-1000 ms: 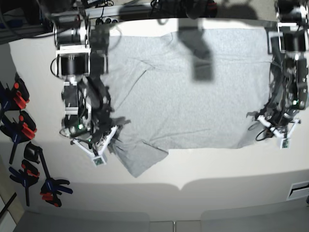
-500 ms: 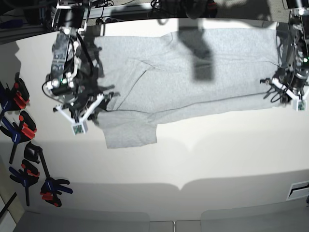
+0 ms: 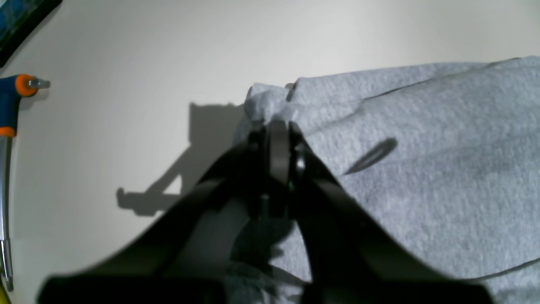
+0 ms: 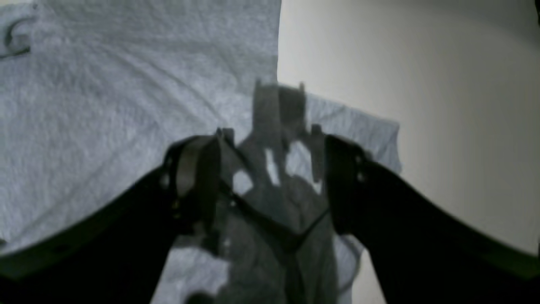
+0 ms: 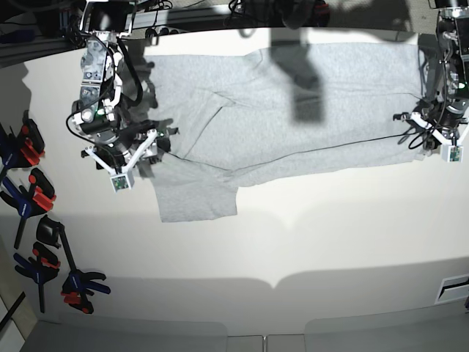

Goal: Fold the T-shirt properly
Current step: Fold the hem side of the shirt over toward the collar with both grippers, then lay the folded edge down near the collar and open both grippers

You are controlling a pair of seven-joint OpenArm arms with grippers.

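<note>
My gripper will fold back the T-shirt's front strip (image 5: 322, 163) along with the sleeve when it lifts it, because the sleeve (image 5: 198, 201) runs into the front strip in one unbroken piece.
The light grey T-shirt (image 5: 293, 95) lies across the far half of the table, folded lengthwise, with one sleeve (image 5: 196, 198) sticking out toward the front at the left. My left gripper (image 3: 274, 126) is shut on a bunched corner of the T-shirt (image 3: 422, 169); in the base view this gripper (image 5: 409, 132) is at the shirt's right end. My right gripper (image 4: 268, 169) stands open just above the T-shirt (image 4: 105, 105), near its edge, with nothing between its fingers. In the base view it (image 5: 157, 143) hovers over the shirt's left end. No lettering shows.
Several orange-and-black clamps (image 5: 33, 198) lie along the table's left edge, and a T-handled hex key (image 3: 17, 88) shows in the left wrist view. The bare white table (image 5: 293, 249) stretches from the shirt to the front edge. Cables and arm mounts line the far side.
Both arms have carried the shirt's near edge toward the far side, folding it over. The right gripper has opened and let go of the cloth; the left stays shut on it.
</note>
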